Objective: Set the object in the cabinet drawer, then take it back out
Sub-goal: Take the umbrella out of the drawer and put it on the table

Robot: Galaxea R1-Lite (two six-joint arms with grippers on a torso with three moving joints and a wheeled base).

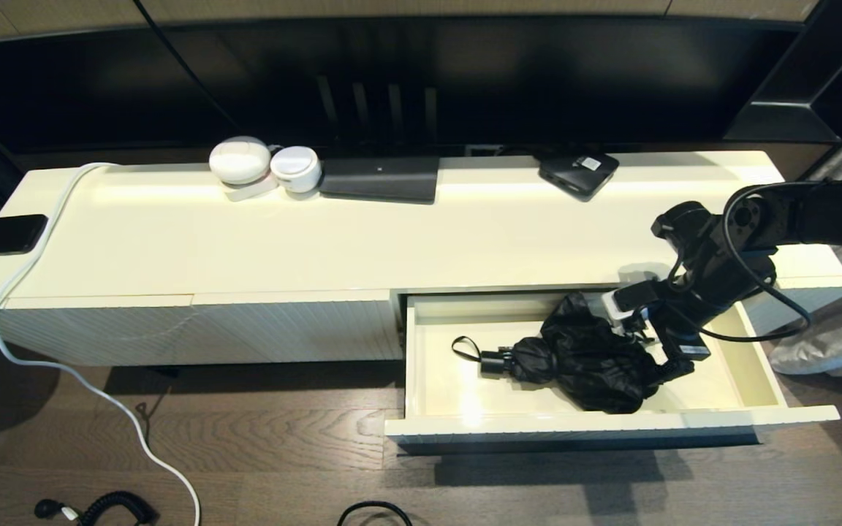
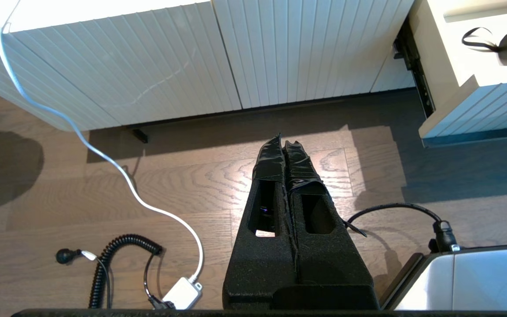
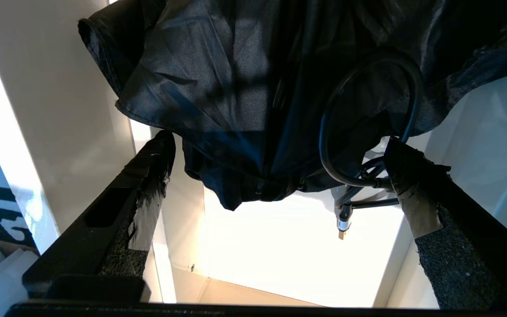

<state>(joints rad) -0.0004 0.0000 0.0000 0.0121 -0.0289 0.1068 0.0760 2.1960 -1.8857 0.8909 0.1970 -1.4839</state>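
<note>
The black umbrella (image 1: 598, 360) will stay closed, handle sticking straight out, when I lift its loose fabric end, because its fabric gathers at a narrow waist (image 1: 555, 360) by the handle.
The cabinet drawer (image 1: 538, 422) stands pulled out at the right of the white cabinet, its cream inside showing. A black folded umbrella (image 1: 582, 354) lies in it, handle and wrist strap (image 1: 490, 361) pointing left. My right gripper (image 1: 647, 351) is down inside the drawer at the umbrella's right end, open. In the right wrist view the loose fabric (image 3: 236, 79) hangs between the spread fingertips (image 3: 161, 147), and I cannot tell whether they touch it. My left gripper (image 2: 283, 145) is shut and empty over the wooden floor, out of the head view.
On the cabinet top (image 1: 421, 234) sit two white round devices (image 1: 240, 161), a flat dark box (image 1: 381, 179), a small black box (image 1: 578, 172) and a black phone (image 1: 1, 234) at the left end. A white cable (image 1: 41, 292) trails down to the floor. A ribbed handle-less panel (image 1: 245, 329) is left of the drawer.
</note>
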